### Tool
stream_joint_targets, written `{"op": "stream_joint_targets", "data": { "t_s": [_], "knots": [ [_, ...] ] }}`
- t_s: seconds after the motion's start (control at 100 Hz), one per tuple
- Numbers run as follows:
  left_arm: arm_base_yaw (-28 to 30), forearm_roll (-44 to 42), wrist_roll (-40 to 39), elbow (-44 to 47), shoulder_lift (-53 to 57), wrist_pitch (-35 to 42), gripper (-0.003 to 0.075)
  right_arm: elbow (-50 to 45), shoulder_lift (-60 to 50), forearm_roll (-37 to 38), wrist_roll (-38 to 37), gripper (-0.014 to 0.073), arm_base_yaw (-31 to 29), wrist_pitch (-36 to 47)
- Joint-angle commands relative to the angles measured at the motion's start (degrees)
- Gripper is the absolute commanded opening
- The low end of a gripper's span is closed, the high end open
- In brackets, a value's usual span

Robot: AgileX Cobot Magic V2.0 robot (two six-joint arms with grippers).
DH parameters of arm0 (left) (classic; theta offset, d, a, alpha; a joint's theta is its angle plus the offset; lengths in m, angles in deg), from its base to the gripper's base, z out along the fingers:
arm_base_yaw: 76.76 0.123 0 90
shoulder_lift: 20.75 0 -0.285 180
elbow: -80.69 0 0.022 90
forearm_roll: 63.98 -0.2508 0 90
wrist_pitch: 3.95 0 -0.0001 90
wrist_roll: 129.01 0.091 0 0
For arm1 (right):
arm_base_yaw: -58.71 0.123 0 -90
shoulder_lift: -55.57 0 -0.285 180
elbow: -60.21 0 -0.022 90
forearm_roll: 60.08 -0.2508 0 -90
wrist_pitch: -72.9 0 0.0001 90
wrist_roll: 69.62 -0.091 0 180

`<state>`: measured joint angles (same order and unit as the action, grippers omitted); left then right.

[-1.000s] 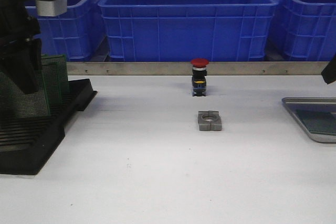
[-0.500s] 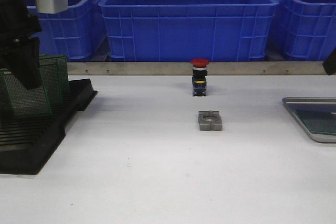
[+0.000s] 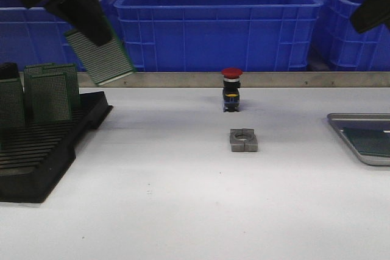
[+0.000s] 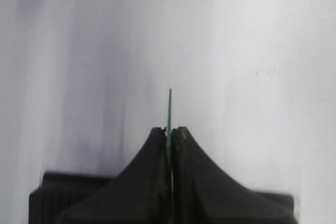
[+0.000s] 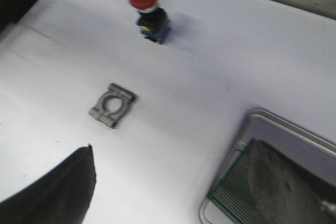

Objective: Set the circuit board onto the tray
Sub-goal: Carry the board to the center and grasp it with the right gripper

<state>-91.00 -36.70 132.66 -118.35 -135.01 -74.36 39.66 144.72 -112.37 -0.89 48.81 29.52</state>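
The tray (image 3: 364, 139) is next to my right gripper and far from the circuit board in my left gripper, so my right gripper should first take the circuit board by its free edge (image 3: 117, 76).
High at the left of the front view, my left gripper (image 3: 82, 19) is shut on a green circuit board (image 3: 100, 56), which hangs tilted in the air above the black rack (image 3: 42, 162). The left wrist view shows this board (image 4: 169, 108) edge-on, pinched between the closed fingers (image 4: 157, 156). The silvery tray (image 3: 347, 129) lies at the right table edge with another green board (image 3: 368, 140) lying flat in it. My right gripper (image 5: 173, 148) is open and empty, hovering beside the tray (image 5: 262, 116). Only part of the right arm (image 3: 372, 10) shows in the front view.
Green boards (image 3: 49, 92) stand upright in the rack's slots. A red push button (image 3: 231, 89) and a grey metal bracket (image 3: 244, 140) sit mid-table. Blue crates (image 3: 219, 22) line the back behind a metal rail (image 3: 183, 79).
My left gripper has lifted a board out of the rack and carried it up and to the right, tilting it. The right arm has risen at the upper right.
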Motion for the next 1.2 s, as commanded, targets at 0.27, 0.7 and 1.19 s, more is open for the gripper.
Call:
{"op": "stream_joint_targets", "data": {
  "t_s": [0.27,0.7,1.19],
  "knots": [
    [-8.63,18.83,0.01,-1.72,2.89,-2.70,-0.0020,1.45,-0.35,-2.52,18.05,0.0610,17.40,-4.60],
    [-13.56,19.06,0.01,-1.72,2.89,-2.70,-0.0020,1.45,5.18,-13.13,21.89,0.0601,24.22,0.69],
    [-13.56,19.06,-0.08,-1.72,2.89,-1.09,-0.0017,1.45,6.98,-15.94,21.84,-0.0069,24.22,-2.46]
  ]
}}
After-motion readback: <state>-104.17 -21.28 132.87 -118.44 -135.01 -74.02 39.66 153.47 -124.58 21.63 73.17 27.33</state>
